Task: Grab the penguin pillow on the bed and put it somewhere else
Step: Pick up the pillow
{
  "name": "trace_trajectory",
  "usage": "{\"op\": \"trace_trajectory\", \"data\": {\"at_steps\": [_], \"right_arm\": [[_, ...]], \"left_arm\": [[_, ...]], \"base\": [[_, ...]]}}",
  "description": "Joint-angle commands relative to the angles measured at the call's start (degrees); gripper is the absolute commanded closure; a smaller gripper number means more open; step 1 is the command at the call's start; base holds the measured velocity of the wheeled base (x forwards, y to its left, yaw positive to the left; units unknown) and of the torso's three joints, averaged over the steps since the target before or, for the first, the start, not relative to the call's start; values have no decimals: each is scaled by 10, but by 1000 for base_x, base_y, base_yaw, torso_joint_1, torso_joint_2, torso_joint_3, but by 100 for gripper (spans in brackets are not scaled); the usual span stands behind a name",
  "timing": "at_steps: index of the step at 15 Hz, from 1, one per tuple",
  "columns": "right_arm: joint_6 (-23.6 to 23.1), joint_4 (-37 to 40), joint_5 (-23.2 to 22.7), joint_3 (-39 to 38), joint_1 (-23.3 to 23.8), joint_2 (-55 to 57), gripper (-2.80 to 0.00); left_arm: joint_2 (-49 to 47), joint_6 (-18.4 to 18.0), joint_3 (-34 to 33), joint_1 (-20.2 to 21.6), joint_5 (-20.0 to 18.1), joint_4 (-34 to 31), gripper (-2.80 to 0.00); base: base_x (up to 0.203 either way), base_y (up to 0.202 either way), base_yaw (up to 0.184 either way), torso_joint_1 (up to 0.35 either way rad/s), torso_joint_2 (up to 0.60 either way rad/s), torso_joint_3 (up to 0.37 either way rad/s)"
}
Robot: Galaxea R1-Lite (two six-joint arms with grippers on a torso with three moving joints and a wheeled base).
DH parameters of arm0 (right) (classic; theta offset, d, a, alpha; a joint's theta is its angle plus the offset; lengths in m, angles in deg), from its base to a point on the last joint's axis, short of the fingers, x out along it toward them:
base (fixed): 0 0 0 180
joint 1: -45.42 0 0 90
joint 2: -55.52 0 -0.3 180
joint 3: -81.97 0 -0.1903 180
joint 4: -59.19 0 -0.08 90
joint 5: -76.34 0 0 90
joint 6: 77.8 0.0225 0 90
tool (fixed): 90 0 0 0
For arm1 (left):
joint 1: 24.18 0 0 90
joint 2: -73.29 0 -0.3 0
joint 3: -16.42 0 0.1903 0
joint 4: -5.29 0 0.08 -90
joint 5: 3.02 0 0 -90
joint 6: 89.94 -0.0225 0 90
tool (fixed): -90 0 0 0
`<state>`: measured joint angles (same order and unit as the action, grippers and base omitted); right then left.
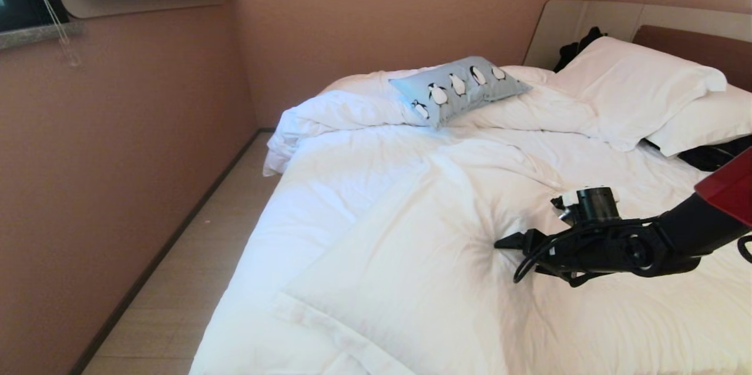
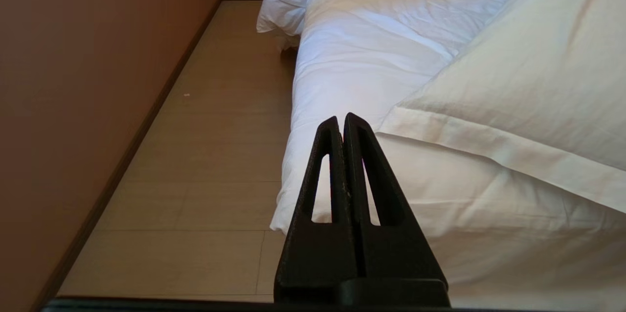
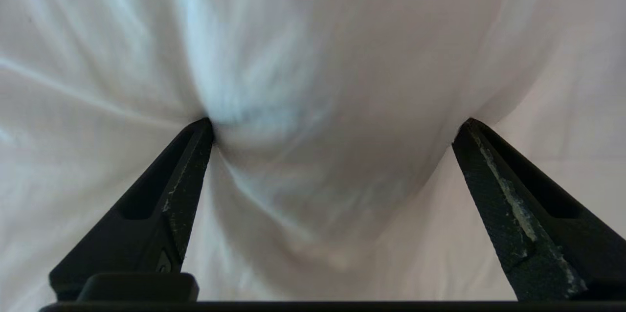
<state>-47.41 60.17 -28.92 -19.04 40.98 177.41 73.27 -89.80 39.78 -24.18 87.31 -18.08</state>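
I should push my right gripper in lower down (image 1: 489, 265), lift the white pillow's bulging side (image 1: 486, 235) and close, because my right gripper's open fingers only dent that side.
The penguin pillow (image 1: 461, 90), light grey-blue with a row of black-and-white penguins, lies on the rumpled duvet at the far side of the bed (image 1: 352, 187). My right gripper (image 1: 504, 242) is far from it, low over the near middle of the bed. Its jaws stand wide open in the right wrist view, and the right gripper (image 3: 337, 121) presses its fingertips (image 3: 203, 128) into a bulge of plain white bedding. The left gripper (image 2: 341, 119) is shut and empty, hanging by the bed's near left edge above the floor.
A large flat white pillow (image 1: 411, 281) lies on the near part of the bed. Two white pillows (image 1: 634, 87) lean by the brown headboard (image 1: 693, 40), with black items (image 1: 714, 157) beside them. A strip of wooden floor (image 1: 194, 245) runs between bed and wall.
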Motion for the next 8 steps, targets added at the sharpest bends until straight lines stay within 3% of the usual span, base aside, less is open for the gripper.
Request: {"op": "trace_trajectory", "data": {"at_steps": [1,8], "right_arm": [[-41,-9,12,-5,5,7,-280],[-75,-10,72,-97,9,-57,-280]], "left_arm": [[0,0,0,0,0,0,0],[0,0,0,0,0,0,0]], "base": [[0,0,0,0,0,0],[0,0,0,0,0,0]]}}
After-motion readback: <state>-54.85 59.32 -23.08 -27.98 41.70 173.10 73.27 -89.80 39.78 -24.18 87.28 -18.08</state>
